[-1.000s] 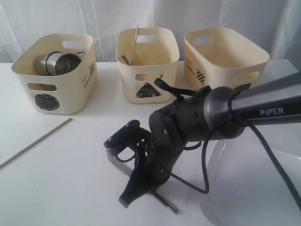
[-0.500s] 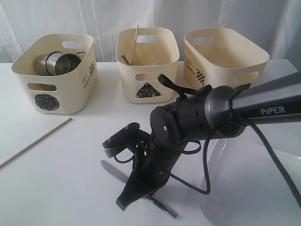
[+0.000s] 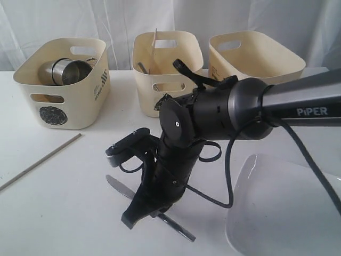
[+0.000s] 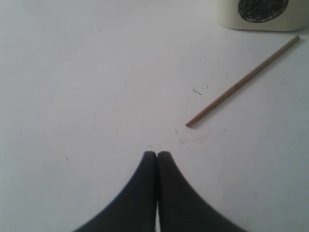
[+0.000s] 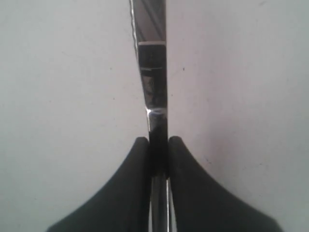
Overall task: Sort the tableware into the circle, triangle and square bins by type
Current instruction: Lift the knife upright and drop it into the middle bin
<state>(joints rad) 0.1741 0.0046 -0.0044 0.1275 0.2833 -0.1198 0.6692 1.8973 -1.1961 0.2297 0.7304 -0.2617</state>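
The steel knife's middle (image 3: 162,216) is in my right gripper and the triangle bin (image 3: 173,61) is open, so I should keep lifting the knife until it hangs over that bin.
My right gripper (image 3: 137,215) reaches across to the table's middle front and is shut on a steel knife (image 3: 118,188). Its blade points left and its handle end sticks out to the right. In the right wrist view the knife (image 5: 152,72) runs straight out between the closed fingers of the right gripper (image 5: 158,141). A single wooden chopstick (image 3: 41,161) lies on the table at left. Steel mugs (image 3: 66,70) sit in the circle bin (image 3: 80,109). The large white plate (image 3: 282,213) lies at front right. The left gripper (image 4: 157,154) is shut and empty, well away from the chopstick (image 4: 241,83).
The triangle bin (image 3: 184,80) stands in the middle at the back with some cutlery inside. The square bin (image 3: 256,66) is at back right. A corner of the circle bin (image 4: 260,14) shows in the left wrist view. The right arm's cable loops above the knife.
The right arm has swung left and risen slightly, carrying the knife leftward with it. More of the white plate shows now. The chopstick and bins have not moved.
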